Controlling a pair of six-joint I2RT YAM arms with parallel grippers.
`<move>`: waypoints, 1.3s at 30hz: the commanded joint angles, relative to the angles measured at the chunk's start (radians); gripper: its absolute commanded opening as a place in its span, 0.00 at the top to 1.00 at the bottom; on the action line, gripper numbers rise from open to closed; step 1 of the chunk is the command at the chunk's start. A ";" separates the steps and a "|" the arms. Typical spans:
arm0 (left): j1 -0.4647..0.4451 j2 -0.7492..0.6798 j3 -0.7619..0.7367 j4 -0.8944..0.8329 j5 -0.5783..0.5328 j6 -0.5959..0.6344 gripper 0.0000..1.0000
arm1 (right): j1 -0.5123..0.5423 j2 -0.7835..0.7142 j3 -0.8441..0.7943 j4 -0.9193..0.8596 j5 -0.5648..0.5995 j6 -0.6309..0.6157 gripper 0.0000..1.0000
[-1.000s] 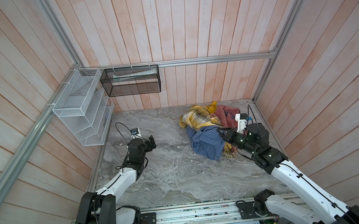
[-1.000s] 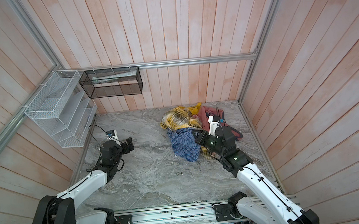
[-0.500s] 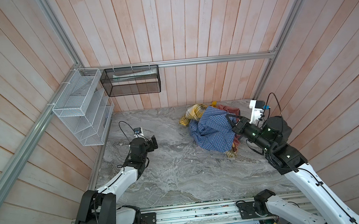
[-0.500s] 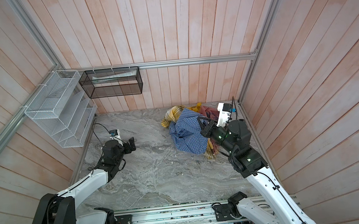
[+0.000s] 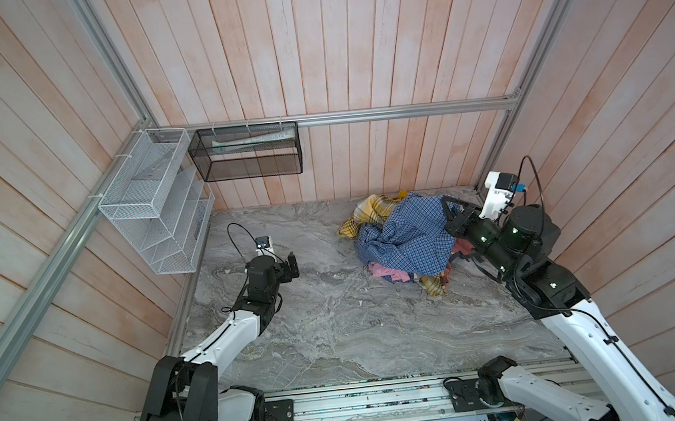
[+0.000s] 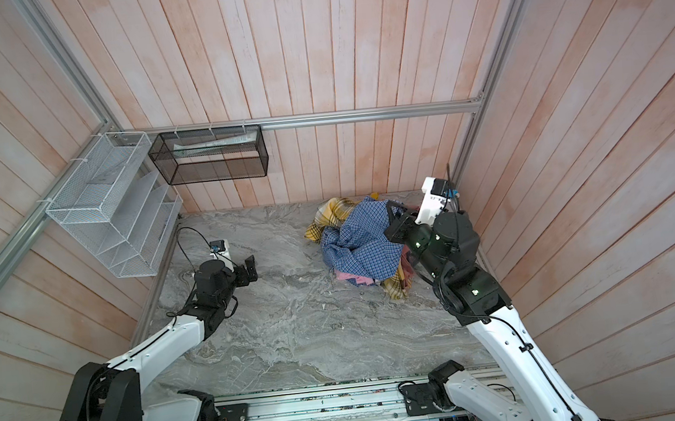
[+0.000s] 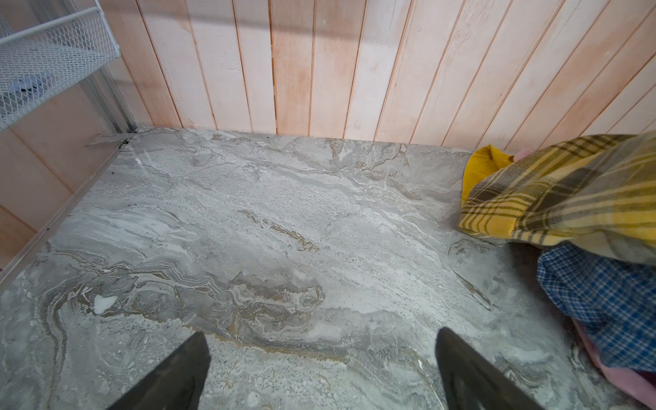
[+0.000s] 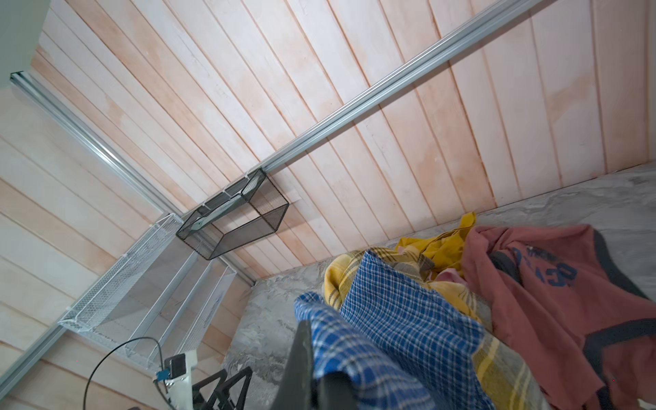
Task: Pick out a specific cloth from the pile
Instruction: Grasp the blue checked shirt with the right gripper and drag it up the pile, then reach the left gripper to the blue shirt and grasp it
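The blue shirt's edge is in my right gripper, and the shirt's body lies across the pile [image 5: 406,240]. Next, my left gripper grabs the opposite end [image 5: 367,248] and lifts it clear.
The cloth [image 5: 413,238] [image 6: 363,242], a blue small-check shirt, drapes over the pile near the back right corner in both top views. My right gripper [image 5: 450,210] [image 6: 392,215] is shut on its upper edge and holds that edge raised. The right wrist view shows blue check fabric [image 8: 401,319] folded over the shut right gripper [image 8: 314,372]. The pile holds a yellow plaid cloth [image 5: 369,213], a pink cloth [image 5: 387,274] and a faded red garment [image 8: 550,284]. My left gripper [image 5: 290,265] [image 7: 321,335] stands open and empty over bare marble, left of the pile.
A white wire rack [image 5: 153,219] hangs on the left wall and a black mesh basket [image 5: 247,157] on the back wall rail. Wooden walls close in the grey marble table [image 5: 316,326]. My right arm stands close to the right wall.
My right gripper has risen and drawn back toward the right corner with the blue check cloth, spreading it over the pile. The left gripper has shifted slightly toward the middle.
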 commanded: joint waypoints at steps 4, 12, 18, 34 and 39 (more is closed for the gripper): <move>-0.005 0.010 0.029 -0.002 -0.012 0.015 0.00 | -0.030 0.053 0.144 -0.015 0.043 -0.094 1.00; -0.095 0.024 0.059 0.030 0.052 0.144 0.00 | -0.029 0.103 0.183 0.044 -0.051 -0.087 1.00; -0.197 0.072 0.096 0.099 0.268 0.196 0.00 | -0.029 0.100 0.136 0.036 -0.022 -0.094 1.00; -0.382 0.430 0.393 0.119 0.498 0.290 0.00 | -0.290 0.061 -0.138 0.013 -0.165 0.005 1.00; -0.387 0.497 0.445 0.105 0.523 0.284 0.00 | -0.333 0.063 -0.157 0.015 -0.195 -0.003 1.00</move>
